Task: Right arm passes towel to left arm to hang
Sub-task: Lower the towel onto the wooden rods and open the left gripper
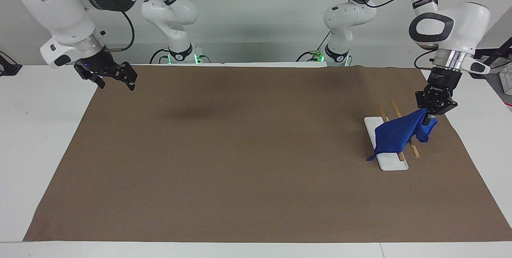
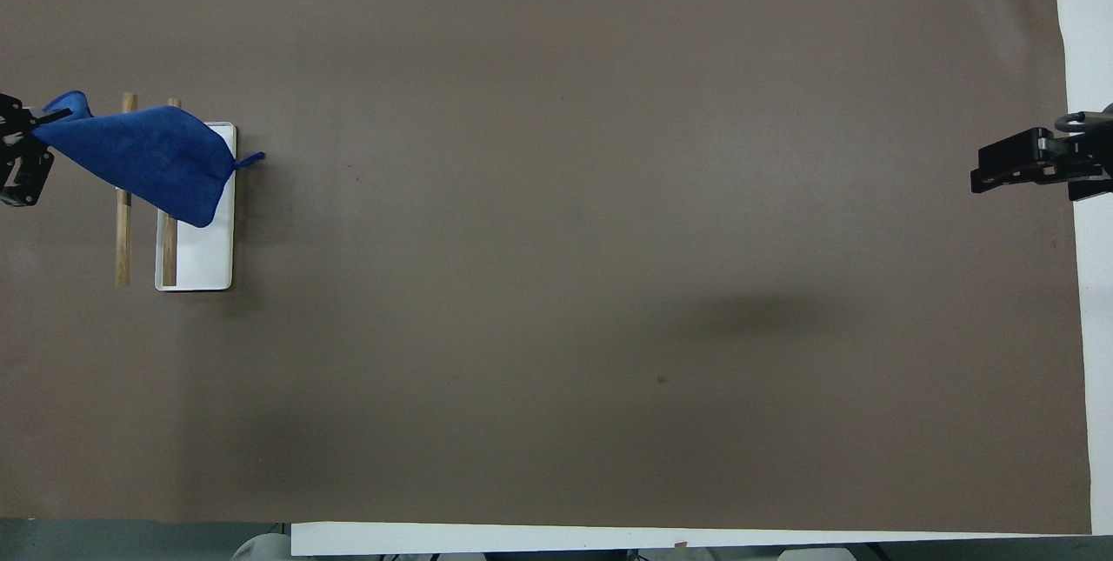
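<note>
The blue towel lies across both wooden rods with its loop (image 2: 250, 159) past them, so the robot's left gripper should stay beside the rods (image 2: 124, 197), on the side away from the loop, and let go of the towel there.
The blue towel (image 1: 396, 134) is stretched over a small rack with two wooden rods (image 1: 414, 151) on a white base (image 1: 394, 165). My left gripper (image 1: 429, 119) is shut on one corner of the towel, just outside the rods toward the left arm's end of the table. The towel's loop corner (image 2: 248, 161) hangs just past the edge of the white base (image 2: 204, 261). In the overhead view the towel (image 2: 148, 161) covers the middle of the rods (image 2: 123, 239), and the left gripper (image 2: 19, 163) shows at the frame's edge. My right gripper (image 1: 117, 80) is open and empty, over the mat's edge at the right arm's end.
A brown mat (image 1: 240, 150) covers most of the white table (image 1: 36, 130). The rack stands on the mat near the left arm's end. The right gripper also shows in the overhead view (image 2: 1026, 168), over the mat's edge.
</note>
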{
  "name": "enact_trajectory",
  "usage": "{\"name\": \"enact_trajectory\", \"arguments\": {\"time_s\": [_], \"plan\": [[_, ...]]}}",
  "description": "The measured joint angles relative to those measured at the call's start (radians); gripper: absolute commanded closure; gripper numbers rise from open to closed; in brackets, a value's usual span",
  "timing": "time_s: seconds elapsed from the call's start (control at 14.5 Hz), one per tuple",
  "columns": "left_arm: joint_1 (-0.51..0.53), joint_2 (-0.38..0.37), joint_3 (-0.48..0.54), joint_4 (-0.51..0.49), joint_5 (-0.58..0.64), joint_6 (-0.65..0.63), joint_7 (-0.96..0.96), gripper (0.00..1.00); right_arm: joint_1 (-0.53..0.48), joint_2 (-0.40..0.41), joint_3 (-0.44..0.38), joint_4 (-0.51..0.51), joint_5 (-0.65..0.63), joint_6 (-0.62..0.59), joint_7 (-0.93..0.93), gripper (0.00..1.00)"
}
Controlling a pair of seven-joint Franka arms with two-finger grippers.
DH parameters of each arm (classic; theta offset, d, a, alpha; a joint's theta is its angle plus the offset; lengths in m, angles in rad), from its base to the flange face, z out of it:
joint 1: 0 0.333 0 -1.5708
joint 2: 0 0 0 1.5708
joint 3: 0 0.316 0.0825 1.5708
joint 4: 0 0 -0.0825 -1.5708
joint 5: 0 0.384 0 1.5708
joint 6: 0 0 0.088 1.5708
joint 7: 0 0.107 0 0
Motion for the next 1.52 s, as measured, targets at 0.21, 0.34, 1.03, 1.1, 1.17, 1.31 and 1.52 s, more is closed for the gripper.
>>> {"name": "enact_trajectory", "arguments": {"time_s": [0.21, 0.34, 1.03, 1.1, 1.17, 1.31, 1.52], "plan": [[0.036, 0.0, 0.001, 0.0, 0.0, 0.0, 0.143, 1.0, -0.015, 0.0, -0.001, 0.0, 0.0, 0.0, 0.0, 0.01], [0.059, 0.0, 0.001, -0.001, 0.0, 0.0, 0.192, 1.0, -0.015, 0.0, -0.001, 0.0, 0.0, 0.0, 0.0, 0.01], [0.105, -0.01, 0.001, -0.134, 0.0, 0.009, 0.327, 0.98, -0.013, -0.003, 0.003, 0.0, 0.0, -0.004, 0.0, 0.01], [0.112, -0.016, 0.002, -0.147, 0.0, 0.015, 0.338, 0.98, -0.013, -0.003, 0.003, 0.0, 0.0, -0.004, 0.0, 0.01], [0.118, -0.021, 0.002, -0.159, 0.0, 0.02, 0.353, 0.98, -0.013, -0.003, 0.003, 0.0, 0.0, -0.004, 0.0, 0.01], [0.13, -0.025, 0.001, -0.174, 0.0, 0.035, 0.399, 0.93, -0.013, -0.003, 0.003, 0.0, 0.0, -0.004, 0.0, 0.01], [0.154, -0.025, 0.002, -0.179, 0.0, 0.038, 0.441, 0.01, -0.013, -0.003, 0.003, 0.0, 0.0, -0.004, 0.0, 0.01]]}}
